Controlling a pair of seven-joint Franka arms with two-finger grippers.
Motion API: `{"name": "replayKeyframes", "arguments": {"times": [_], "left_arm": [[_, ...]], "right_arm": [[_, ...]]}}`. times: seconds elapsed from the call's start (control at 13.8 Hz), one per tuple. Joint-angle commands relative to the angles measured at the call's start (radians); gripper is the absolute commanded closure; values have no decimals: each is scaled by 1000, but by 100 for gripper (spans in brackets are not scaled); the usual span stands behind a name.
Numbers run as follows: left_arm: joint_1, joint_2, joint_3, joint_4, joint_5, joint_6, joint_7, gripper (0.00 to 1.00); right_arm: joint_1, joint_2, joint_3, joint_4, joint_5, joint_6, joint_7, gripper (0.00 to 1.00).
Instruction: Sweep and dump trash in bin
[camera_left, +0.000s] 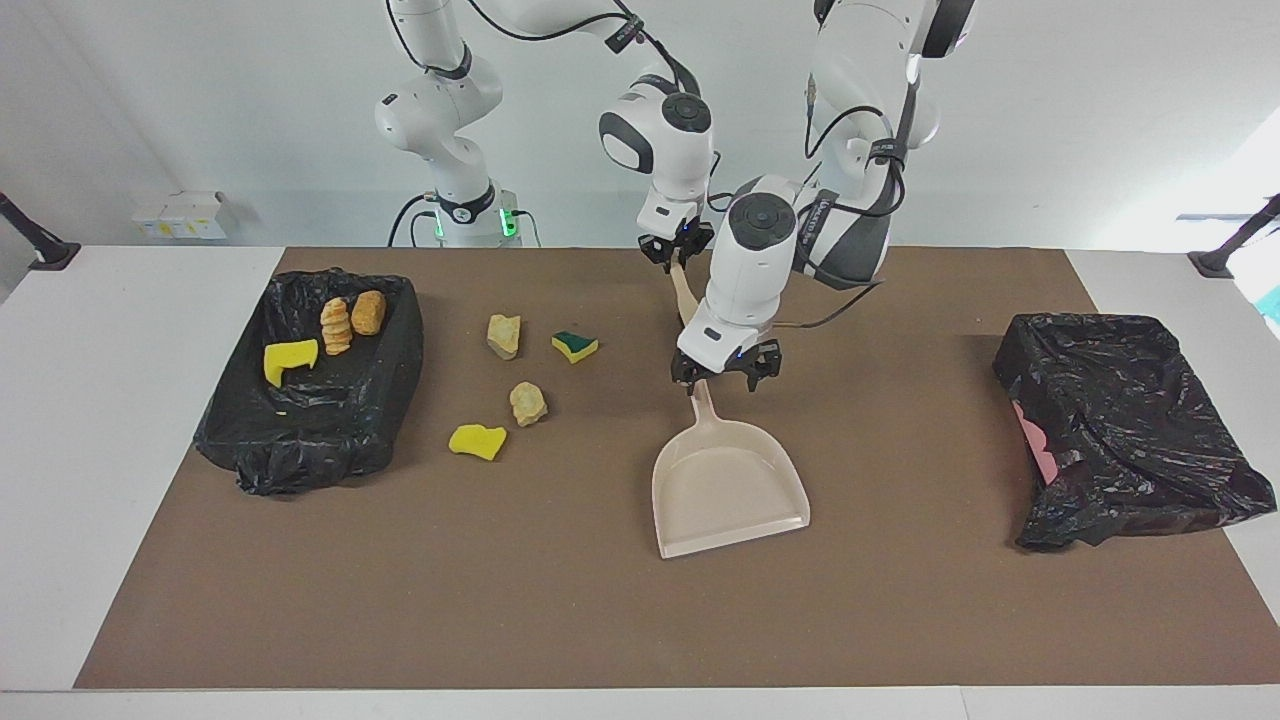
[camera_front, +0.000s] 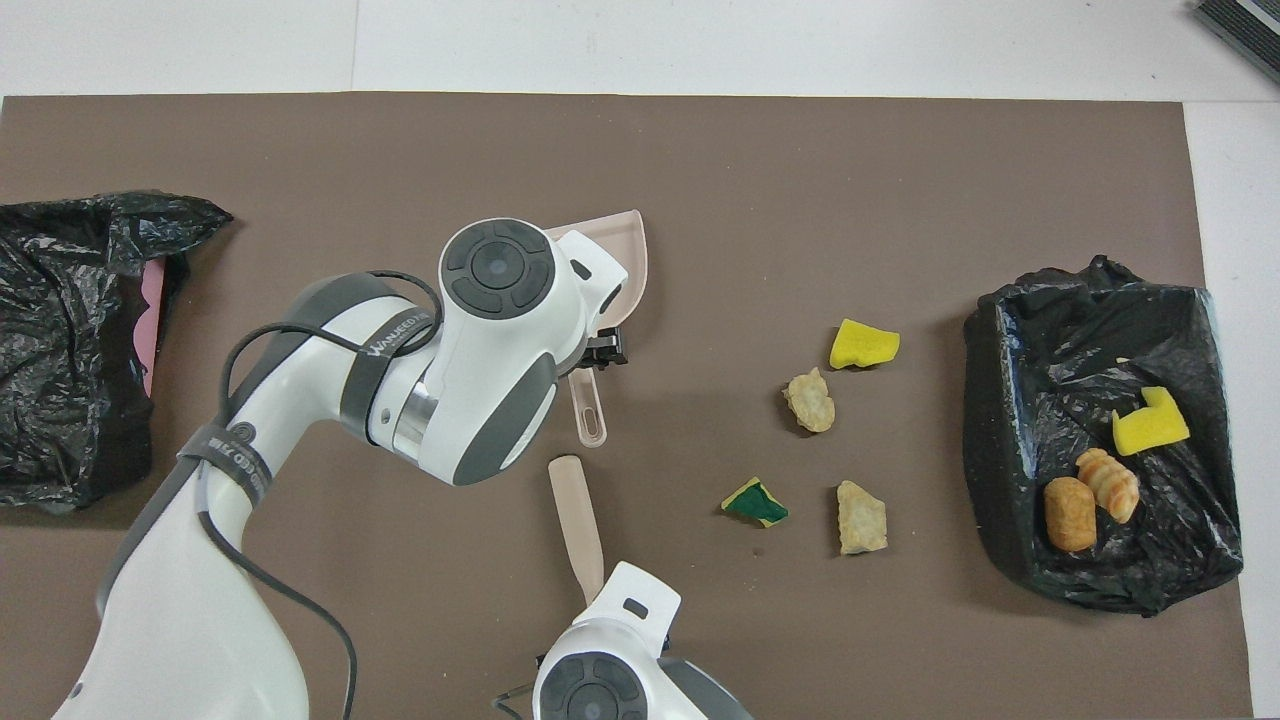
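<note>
The dustpan's open edge (camera_left: 734, 535) points away from the scraps, so next my left gripper grabs the dustpan's handle (camera_front: 588, 410) and turns that edge to the scraps before sweeping.
Four scraps lie on the brown mat: a tan lump (camera_left: 504, 335), a green-and-yellow sponge (camera_left: 574, 346), a second tan lump (camera_left: 527, 403) and a yellow sponge (camera_left: 477, 441). A yellow sponge (camera_left: 290, 360) and two brown bread lumps (camera_left: 350, 318) lie in the black-lined bin (camera_left: 300, 440) at the right arm's end. The beige dustpan (camera_left: 725, 490) lies flat mid-table. My left gripper (camera_left: 725, 375) hangs over the dustpan's handle (camera_front: 592, 415). My right gripper (camera_left: 677, 255) holds the beige brush (camera_front: 575, 510) by one end, beside the dustpan handle.
A second bin wrapped in a black bag (camera_left: 1120, 420) stands at the left arm's end of the mat. The mat (camera_left: 600, 600) stops short of the white table's edges.
</note>
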Motion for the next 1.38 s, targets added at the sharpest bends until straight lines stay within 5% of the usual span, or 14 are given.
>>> {"name": "replayKeyframes", "arguments": {"times": [0.0, 0.07, 0.14, 0.22, 0.72, 1.3], "left_arm": [[-27, 43, 16, 14, 29, 36, -51, 0], [-27, 45, 16, 17, 28, 32, -53, 2], [-27, 43, 16, 17, 29, 26, -51, 36], [-24, 43, 16, 14, 31, 35, -44, 99], [-3, 20, 19, 17, 31, 10, -2, 100], [80, -119, 42, 14, 29, -181, 514, 100]], "right_arm": [[-4, -68, 2, -4, 17, -93, 81, 100], [-12, -109, 2, -12, 13, -154, 98, 100], [-15, -146, 1, -21, 5, -223, 130, 100], [-29, -185, -1, -27, 3, -280, 157, 100], [-136, -364, 1, -100, -85, -668, 299, 100], [-311, -438, 2, -249, -184, -721, 280, 100]]}}
